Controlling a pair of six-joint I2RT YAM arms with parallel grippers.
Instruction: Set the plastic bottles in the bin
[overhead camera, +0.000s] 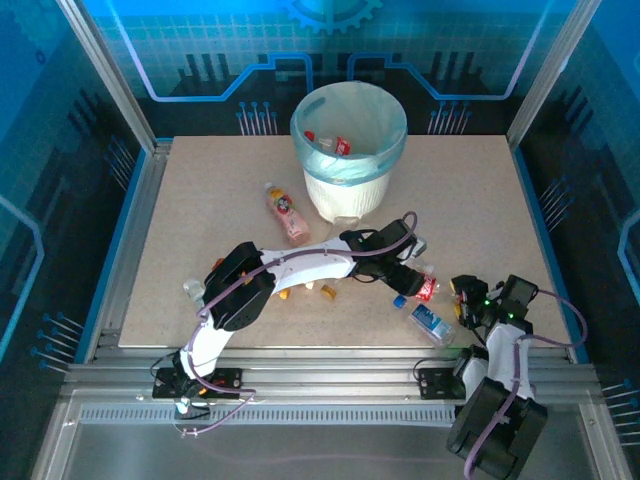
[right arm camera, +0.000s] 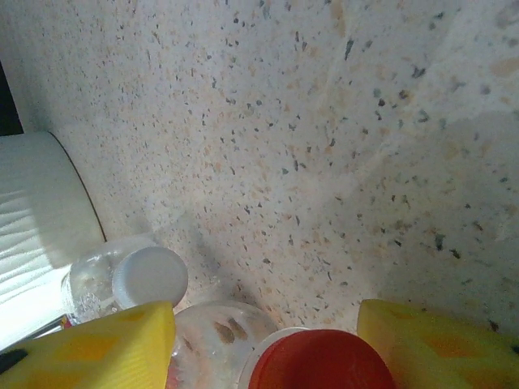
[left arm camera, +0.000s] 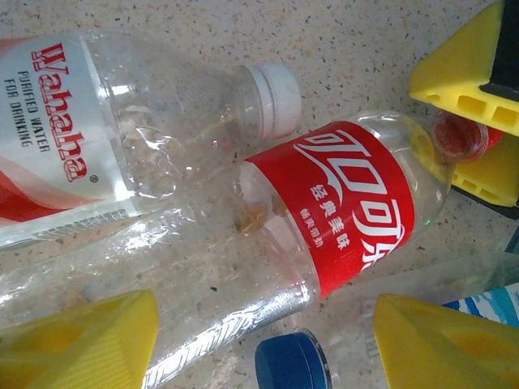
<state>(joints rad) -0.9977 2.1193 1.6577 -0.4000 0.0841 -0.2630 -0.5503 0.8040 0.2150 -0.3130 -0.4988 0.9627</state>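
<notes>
The robot's left gripper is hovering over the cola bottle's body (left arm camera: 247, 255), where it is in the right gripper's way to the bin, so the left gripper should move back toward the pink bottle (overhead camera: 288, 215).
A clear cola bottle (left arm camera: 340, 203) with a red label lies on the table, its red cap (right arm camera: 320, 361) between the yellow fingers (left arm camera: 474, 69) of my right gripper (right arm camera: 268, 348). The jaws stand open, with a gap on the cap's left side. My left gripper (left arm camera: 259, 348) hovers open just above the same bottle's clear lower body, next to a blue cap (left arm camera: 292, 365). Beside it lies a white-capped Wahaha bottle (left arm camera: 81, 138). From above, both grippers (overhead camera: 410, 272) (overhead camera: 462, 293) meet at the red-label bottle (overhead camera: 427, 287). The bin (overhead camera: 348, 140) stands at the back, with bottles inside.
A pink bottle (overhead camera: 287, 215) lies left of the bin. A blue-label bottle (overhead camera: 430, 322) lies near the front edge by the right arm. A small clear bottle (overhead camera: 192, 290) and bottles with orange caps and labels lie under the left arm. Metal rails frame the table.
</notes>
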